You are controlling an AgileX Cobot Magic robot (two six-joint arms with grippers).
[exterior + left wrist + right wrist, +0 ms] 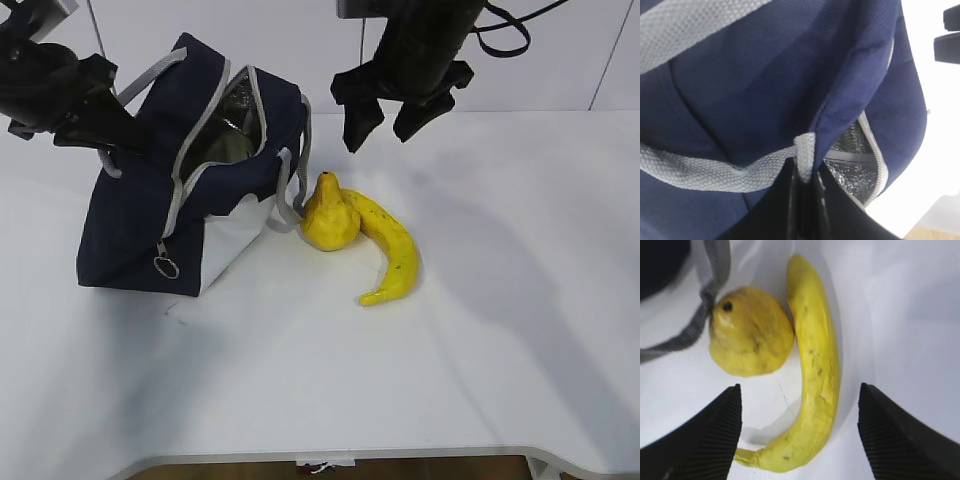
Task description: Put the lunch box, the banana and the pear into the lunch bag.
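Note:
The right gripper's open fingers are lined up across the banana's narrow width (818, 394), clear of the pear, so the right gripper should go on down before it closes on the banana's middle (402, 248).
The navy lunch bag (130, 220) stands on the left with its zipper open and silver foil lining (855, 172) showing. My left gripper (108, 150) is shut on one grey webbing handle (805, 150) of the bag. The yellow pear (330, 215) lies just right of the bag, touching the long curved banana (395, 250). High above them hangs my right gripper (385, 122), open and empty. In the right wrist view the gripper (800, 387) frames the banana (817, 365), with the pear (750, 335) to its left. The lunch box is in the navy bag.
The bag's other grey handle (290, 200) droops against the pear and also shows in the right wrist view as a strap (715, 285). A ring zipper pull (166, 266) hangs at the bag's front corner. The white table (400, 380) has its front edge near the bottom.

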